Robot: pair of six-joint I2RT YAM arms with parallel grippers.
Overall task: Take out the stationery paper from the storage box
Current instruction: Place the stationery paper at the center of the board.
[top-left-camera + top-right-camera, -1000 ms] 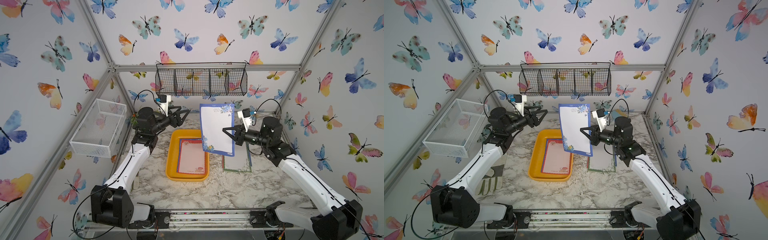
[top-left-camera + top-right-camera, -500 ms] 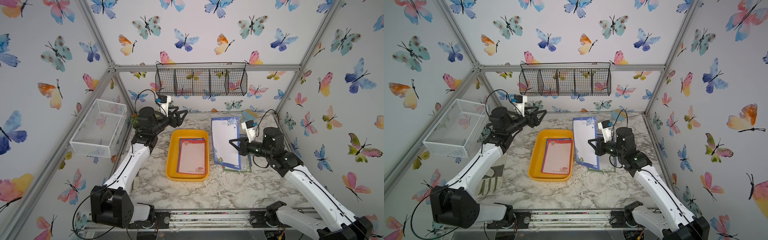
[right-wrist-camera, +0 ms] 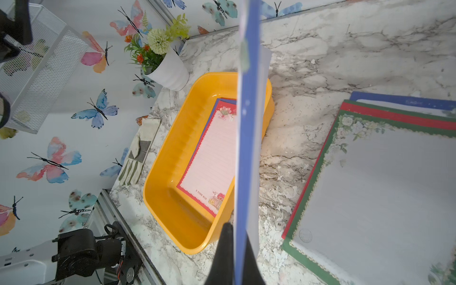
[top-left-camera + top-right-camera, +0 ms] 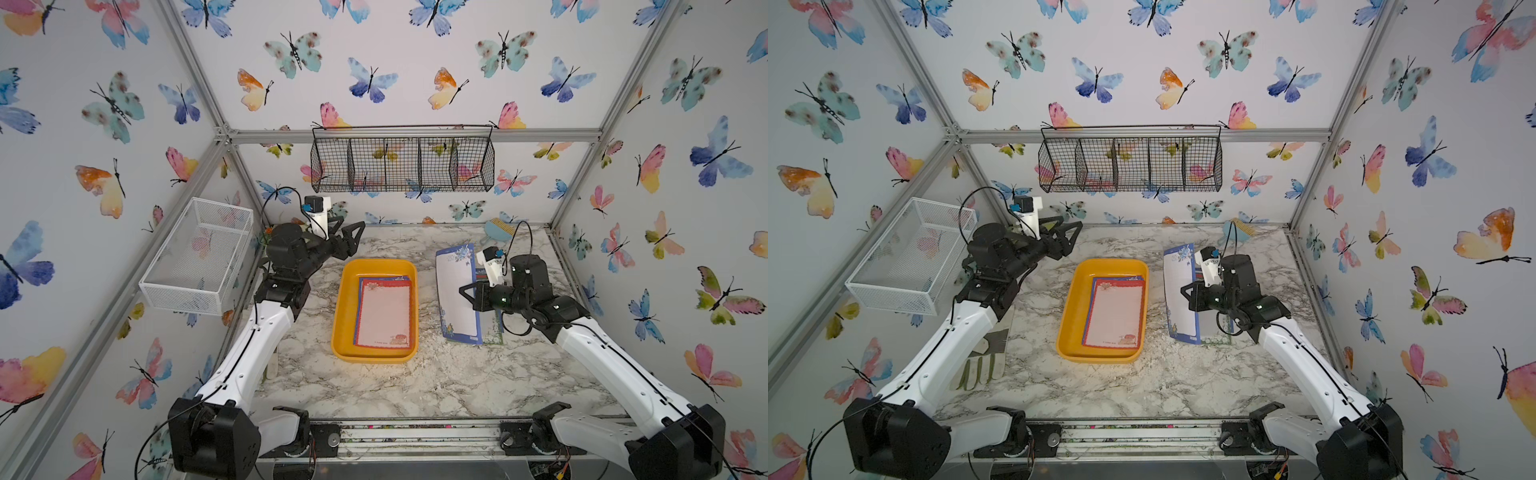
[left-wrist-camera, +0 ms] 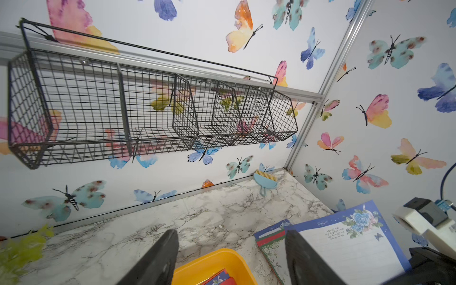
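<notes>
The blue floral sheet hangs at a tilt with its free edge [image 4: 440,297] toward the box, so the robot's right gripper should pull back and spread it flat over the green-bordered sheet [image 3: 375,190].
The yellow storage box [image 4: 344,309] [image 4: 1070,316] sits mid-table with a red-bordered stationery paper [image 4: 384,313] [image 3: 212,158] on top inside it and a blue edge beneath. My right gripper [image 4: 463,291] [image 3: 237,246] is shut on a blue floral sheet [image 4: 455,291] [image 4: 1177,291] [image 3: 249,123], which is tilted on edge just right of the box. Beside it, a pile topped by a green-bordered sheet [image 3: 370,185] [image 4: 495,328] lies on the table. My left gripper [image 4: 353,239] [image 5: 231,233] hangs open and empty behind the box's back left corner.
A black wire basket [image 4: 401,160] hangs on the back wall and a white mesh basket [image 4: 199,253] on the left wall. A small blue brush [image 4: 498,230] lies at the back right. A flower pot [image 3: 167,69] stands back left, and a glove [image 4: 984,361] lies left of the box.
My right gripper has carried the blue floral sheet down and to the right, from upright in the air to low beside the pile. The left arm has shifted slightly to the left.
</notes>
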